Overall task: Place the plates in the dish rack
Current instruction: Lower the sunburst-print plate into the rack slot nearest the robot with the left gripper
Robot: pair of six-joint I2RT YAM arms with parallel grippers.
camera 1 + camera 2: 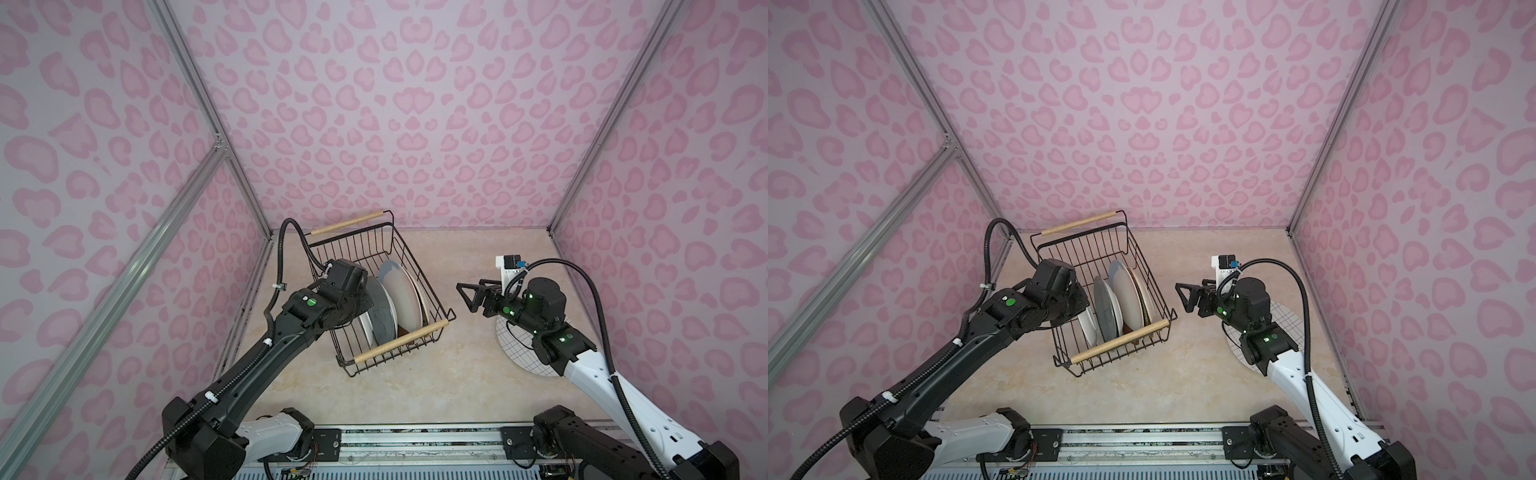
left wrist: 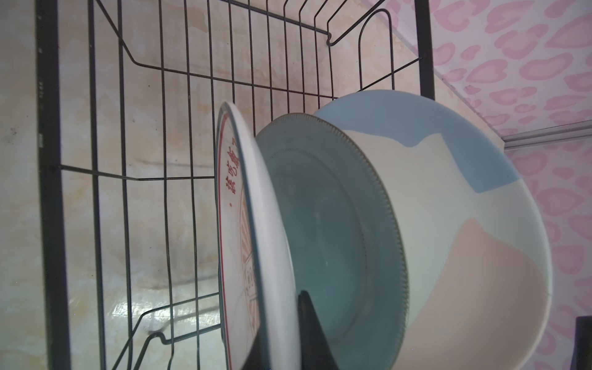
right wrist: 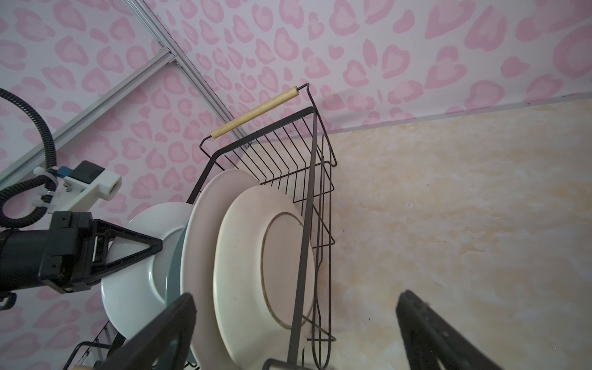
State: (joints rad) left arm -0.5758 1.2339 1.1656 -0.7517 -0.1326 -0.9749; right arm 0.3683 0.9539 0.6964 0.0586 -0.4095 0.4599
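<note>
I should keep lowering the white plate (image 2: 239,209) with my left gripper, as it is on edge alongside the grey-blue plate, until it rests on the rack's bottom wires (image 2: 194,252).
The black wire dish rack (image 1: 400,342) (image 1: 1119,341) stands left of the table's middle, in both top views. Several plates stand on edge in it. In the left wrist view these are a white plate with red Chinese characters (image 2: 235,224), a grey-blue plate (image 2: 320,208) and a blue, white and peach plate (image 2: 448,208). My left gripper (image 2: 282,346) (image 3: 158,248) is shut on the rim of the white plate inside the rack. My right gripper (image 1: 467,295) (image 3: 298,336) hangs open and empty just right of the rack. A grid-line plate (image 1: 515,347) lies flat under the right arm.
The rack (image 3: 307,192) sits at an angle, its far end close to the back left corner. A cream plate (image 3: 262,256) leans against the rack's right wall. Pink patterned walls enclose the table on three sides. The arm bases stand along the front edge.
</note>
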